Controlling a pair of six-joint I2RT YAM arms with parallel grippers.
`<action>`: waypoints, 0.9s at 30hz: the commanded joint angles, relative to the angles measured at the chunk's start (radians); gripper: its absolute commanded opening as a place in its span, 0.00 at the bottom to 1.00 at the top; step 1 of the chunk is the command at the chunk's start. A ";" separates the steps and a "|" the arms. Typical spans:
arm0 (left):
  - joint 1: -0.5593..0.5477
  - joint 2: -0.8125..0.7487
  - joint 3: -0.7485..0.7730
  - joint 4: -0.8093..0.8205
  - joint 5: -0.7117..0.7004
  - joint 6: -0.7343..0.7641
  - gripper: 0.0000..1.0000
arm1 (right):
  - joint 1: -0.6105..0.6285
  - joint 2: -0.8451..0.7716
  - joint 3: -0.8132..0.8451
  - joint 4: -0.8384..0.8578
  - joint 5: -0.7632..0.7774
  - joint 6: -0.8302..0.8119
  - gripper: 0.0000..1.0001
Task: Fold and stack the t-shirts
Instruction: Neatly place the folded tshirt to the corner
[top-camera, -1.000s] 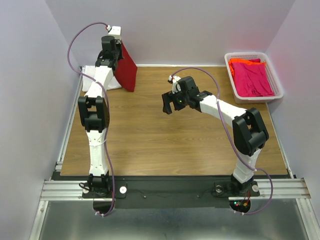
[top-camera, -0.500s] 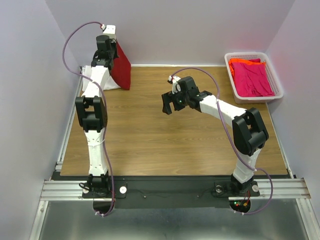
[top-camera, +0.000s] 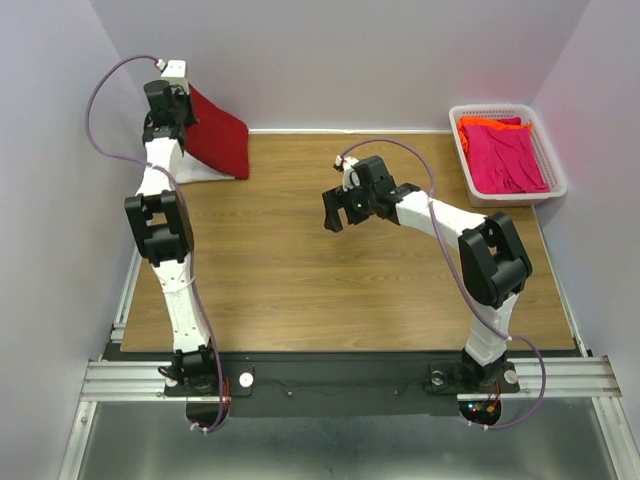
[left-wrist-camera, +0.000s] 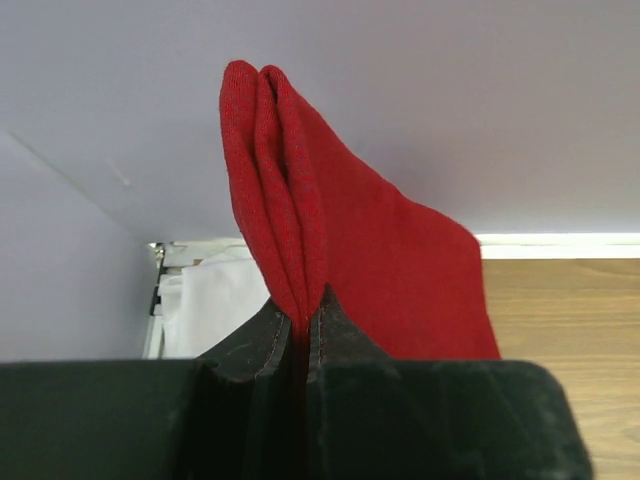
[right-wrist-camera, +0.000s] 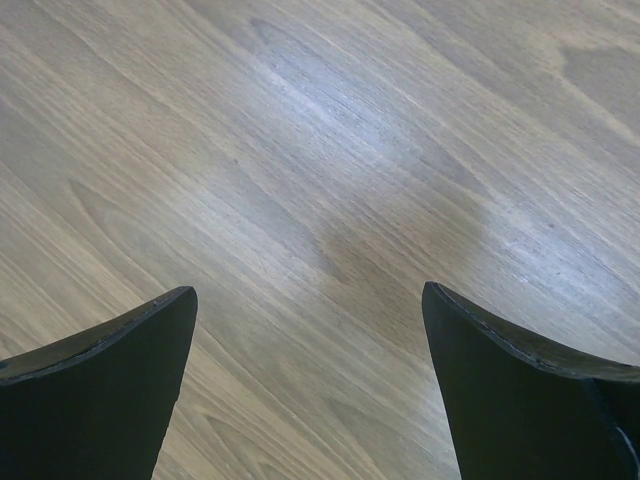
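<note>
My left gripper is pinching the edge of the folded dark red t-shirt (top-camera: 222, 140), which hangs over the white t-shirt (top-camera: 201, 172). It should keep lowering the pinched edge until the edge touches the stack, then let go.
A folded dark red t-shirt (top-camera: 218, 134) hangs at the table's far left corner, pinched at its top edge by my left gripper (top-camera: 178, 100). The left wrist view shows the red t-shirt (left-wrist-camera: 330, 250) clamped between the shut jaws of the left gripper (left-wrist-camera: 303, 318). Under it lies a white t-shirt (top-camera: 200, 171), also visible beside the fingers as white cloth (left-wrist-camera: 215, 305). My right gripper (top-camera: 338, 215) hovers over the middle of the table, open, with only bare wood between its fingers (right-wrist-camera: 110, 390). Pink (top-camera: 508, 155) and orange (top-camera: 485, 124) t-shirts lie in the basket.
A white plastic lattice basket (top-camera: 559, 178) stands at the far right of the wooden table (top-camera: 330, 290). Lilac walls close in the table on the left, back and right. A metal rail runs along the table's left edge.
My left arm has swung left and towards the back corner, carrying the red t-shirt with it over the white one. The right arm has hardly moved.
</note>
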 joint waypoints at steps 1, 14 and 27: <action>0.053 0.058 0.026 0.056 0.136 0.055 0.00 | 0.004 0.017 0.003 0.013 -0.022 0.004 1.00; 0.088 0.235 0.138 0.004 0.133 0.181 0.06 | 0.002 0.037 -0.005 0.000 -0.033 0.004 1.00; 0.113 0.113 0.130 0.020 -0.009 0.307 0.76 | 0.005 0.010 -0.009 -0.007 -0.030 -0.005 1.00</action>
